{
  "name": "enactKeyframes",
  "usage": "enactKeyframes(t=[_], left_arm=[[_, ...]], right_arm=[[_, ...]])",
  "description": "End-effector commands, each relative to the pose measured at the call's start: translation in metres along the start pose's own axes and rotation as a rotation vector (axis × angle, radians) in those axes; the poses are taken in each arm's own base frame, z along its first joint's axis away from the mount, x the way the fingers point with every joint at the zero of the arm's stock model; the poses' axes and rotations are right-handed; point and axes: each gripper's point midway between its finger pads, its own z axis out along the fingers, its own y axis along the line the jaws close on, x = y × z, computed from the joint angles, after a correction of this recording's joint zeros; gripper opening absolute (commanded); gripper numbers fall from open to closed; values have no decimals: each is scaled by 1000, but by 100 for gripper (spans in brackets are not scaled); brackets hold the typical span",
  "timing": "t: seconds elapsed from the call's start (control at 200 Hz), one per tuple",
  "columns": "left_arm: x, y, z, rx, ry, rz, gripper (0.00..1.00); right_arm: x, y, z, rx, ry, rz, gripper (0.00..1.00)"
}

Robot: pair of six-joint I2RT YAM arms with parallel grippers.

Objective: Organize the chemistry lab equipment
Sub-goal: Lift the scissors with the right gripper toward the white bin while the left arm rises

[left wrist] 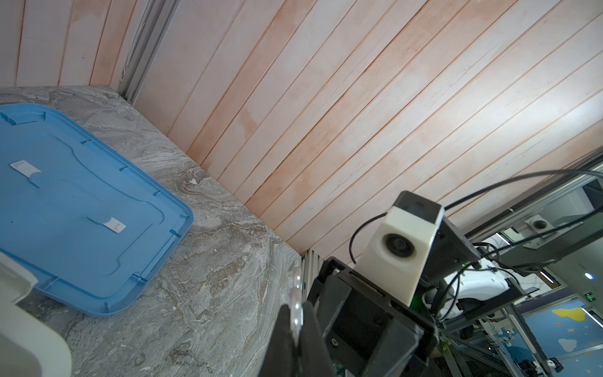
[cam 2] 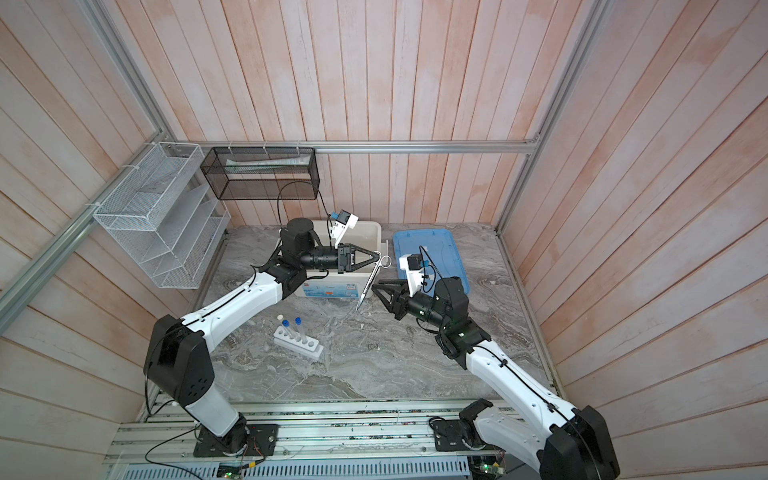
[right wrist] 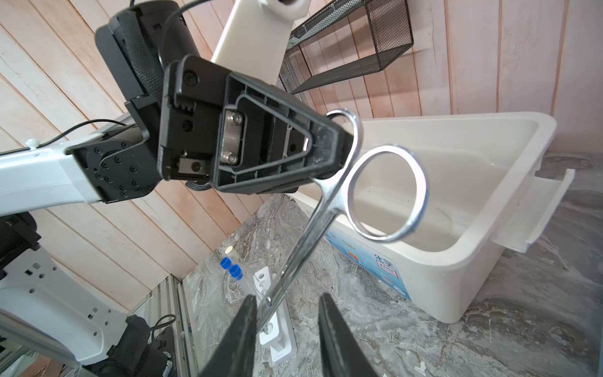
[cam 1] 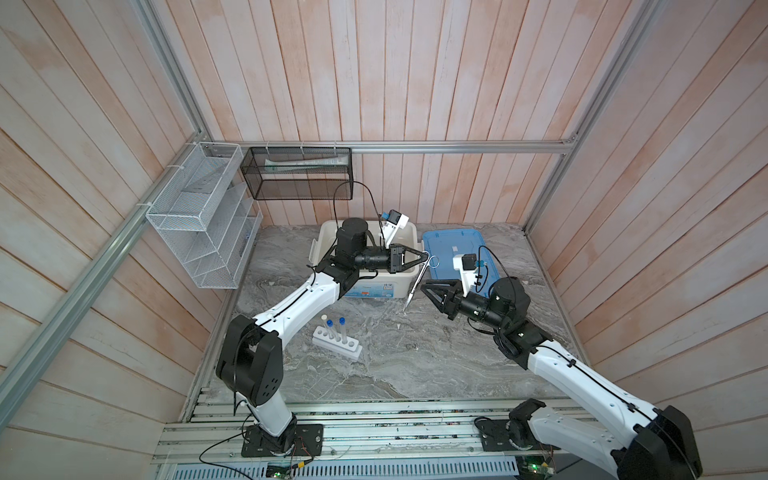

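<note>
Next, I take the tool's shaft with my right gripper and lower the tool into the white bin, because my left gripper is pinching the metal tool's ring with its arm across the bin.
A slim metal tool with two ring handles, like scissors, hangs tilted in the air in front of the white bin. My left gripper is shut on one ring, and the metal shows pinched between its fingers. My right gripper is open beside the tool's shaft, which lies close to one finger. Both top views show it just right of the shaft. The white rack stands on the table with three tubes upright, one white-capped and two blue-capped.
The bin's blue lid lies flat to the right of the bin, behind my right arm. A white wire shelf and a black mesh basket hang on the back-left walls. Wooden walls close in three sides.
</note>
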Motion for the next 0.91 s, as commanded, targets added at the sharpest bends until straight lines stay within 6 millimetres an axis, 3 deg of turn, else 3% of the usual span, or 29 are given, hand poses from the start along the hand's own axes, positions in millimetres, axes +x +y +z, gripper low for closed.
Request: enactKeyframes(t=[0.0, 0.24, 0.505, 0.61, 0.655, 0.76, 0.9], left_arm=[[0, -24, -2, 55, -2, 36, 0], [9, -30, 1, 67, 7, 23, 0], [7, -31, -1, 60, 2, 41, 0], [5, -29, -5, 41, -7, 52, 0], [4, -28, -8, 31, -15, 59, 0], [0, -26, -18, 0, -36, 75, 9], [-6, -23, -33, -44, -73, 87, 33]], right_arm=[[-18, 16, 6, -64, -43, -28, 32], [-14, 19, 11, -84, -39, -15, 28], [-12, 18, 10, -72, -40, -4, 11], [-14, 21, 9, -73, -44, -3, 0], [-15, 22, 9, -72, -44, -5, 0], [-15, 24, 11, -67, -35, -11, 0], [-16, 25, 16, -67, -18, -12, 0]])
